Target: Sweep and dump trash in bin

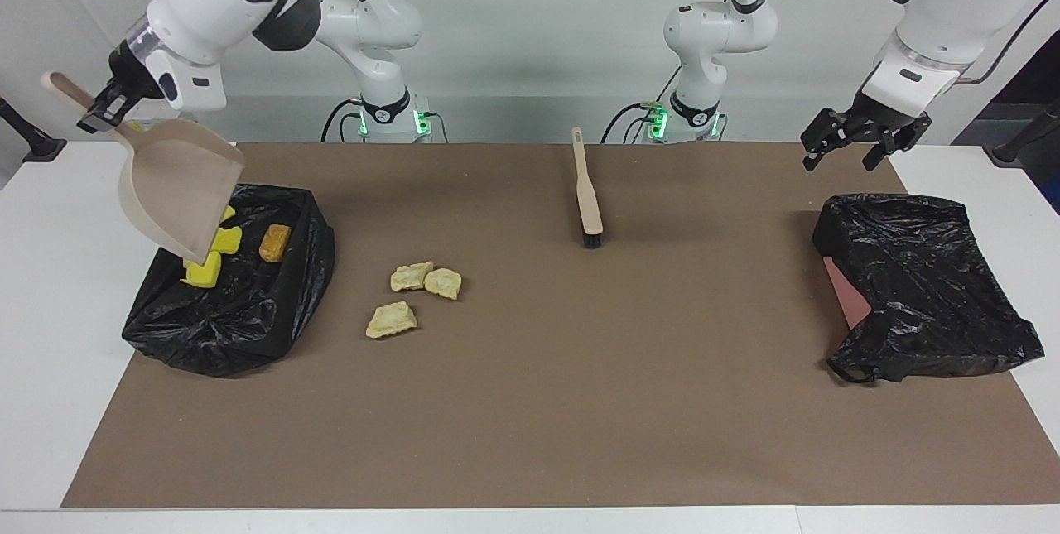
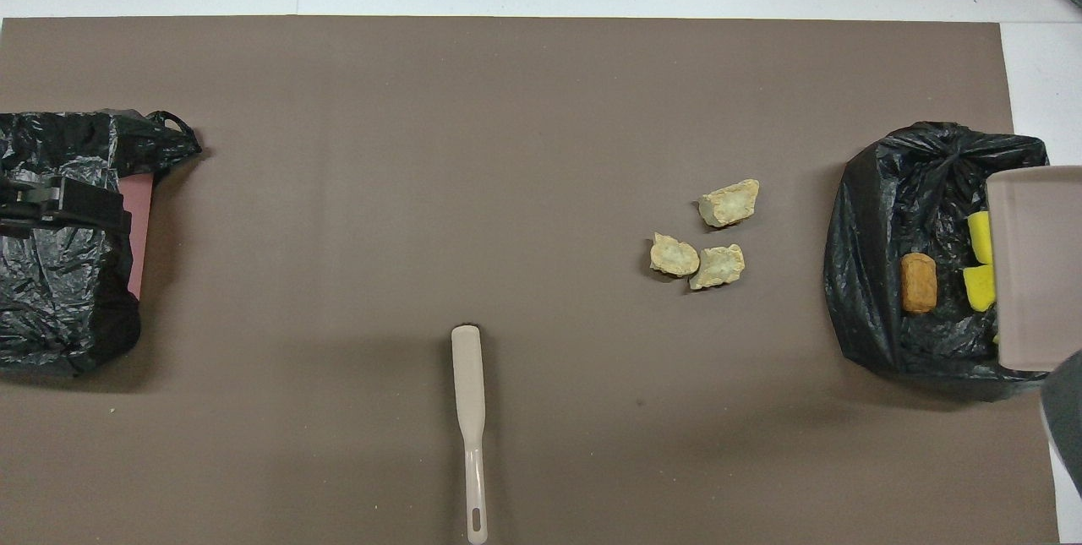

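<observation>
My right gripper holds the beige dustpan empty with the mat beyond the brush clear, so I should now carry it there until it's flat, then let go.
My right gripper is shut on the handle of the beige dustpan, which hangs tilted steeply, mouth down, over the black-bag-lined bin at the right arm's end. In the bin lie yellow trash chunks and an orange-brown chunk. In the overhead view the dustpan covers part of the yellow chunks in the bin. Three pale tan chunks lie on the mat beside the bin. My left gripper hangs open over the table's other end.
The beige brush lies on the brown mat near the robots, bristles pointing away from them. A second black bag with a reddish box edge showing sits at the left arm's end, below the left gripper.
</observation>
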### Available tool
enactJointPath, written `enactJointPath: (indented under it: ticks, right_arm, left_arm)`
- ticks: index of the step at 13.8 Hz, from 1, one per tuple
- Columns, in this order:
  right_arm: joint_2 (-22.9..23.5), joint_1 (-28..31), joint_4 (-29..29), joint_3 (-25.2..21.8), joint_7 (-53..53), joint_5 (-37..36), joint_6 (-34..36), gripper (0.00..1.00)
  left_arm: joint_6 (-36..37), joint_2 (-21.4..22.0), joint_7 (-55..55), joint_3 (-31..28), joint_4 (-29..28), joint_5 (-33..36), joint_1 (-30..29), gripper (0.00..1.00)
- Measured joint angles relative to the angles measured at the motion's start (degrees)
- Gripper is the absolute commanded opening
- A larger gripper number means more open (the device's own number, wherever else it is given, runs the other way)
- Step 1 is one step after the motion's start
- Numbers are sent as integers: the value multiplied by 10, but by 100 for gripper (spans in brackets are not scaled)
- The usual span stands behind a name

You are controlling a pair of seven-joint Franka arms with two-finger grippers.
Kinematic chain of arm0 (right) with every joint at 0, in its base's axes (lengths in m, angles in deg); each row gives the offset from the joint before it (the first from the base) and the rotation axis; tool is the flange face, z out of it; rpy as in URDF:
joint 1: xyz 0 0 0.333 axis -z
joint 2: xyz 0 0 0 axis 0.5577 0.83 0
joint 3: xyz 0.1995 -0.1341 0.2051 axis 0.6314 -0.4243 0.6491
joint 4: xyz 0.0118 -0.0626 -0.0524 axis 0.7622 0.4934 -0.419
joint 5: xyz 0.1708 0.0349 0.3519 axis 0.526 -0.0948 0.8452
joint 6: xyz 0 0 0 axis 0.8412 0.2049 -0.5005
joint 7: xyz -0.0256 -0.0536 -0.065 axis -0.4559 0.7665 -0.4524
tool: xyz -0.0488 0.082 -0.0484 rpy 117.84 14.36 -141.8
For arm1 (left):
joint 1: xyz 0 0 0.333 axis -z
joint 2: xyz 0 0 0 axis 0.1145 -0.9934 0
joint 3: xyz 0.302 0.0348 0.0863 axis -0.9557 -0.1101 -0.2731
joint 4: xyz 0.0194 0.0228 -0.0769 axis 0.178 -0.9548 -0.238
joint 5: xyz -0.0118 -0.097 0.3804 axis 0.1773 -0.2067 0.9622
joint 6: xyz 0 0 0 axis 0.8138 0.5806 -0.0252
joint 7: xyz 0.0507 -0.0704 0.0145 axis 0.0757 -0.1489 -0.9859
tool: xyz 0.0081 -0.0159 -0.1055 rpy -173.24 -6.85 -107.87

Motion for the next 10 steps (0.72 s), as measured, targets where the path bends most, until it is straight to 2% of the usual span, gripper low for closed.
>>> enactJointPath:
  ticks: [6, 10]
  right_arm:
    - [0, -1, -2, 62, 254, 212, 18, 0]
    - [28, -4, -10, 156, 508, 325, 22, 0]
  left_arm:
    - [3, 3, 0, 0, 0, 0, 0, 100]
    - [9, 3, 1, 0, 0, 0, 0, 100]
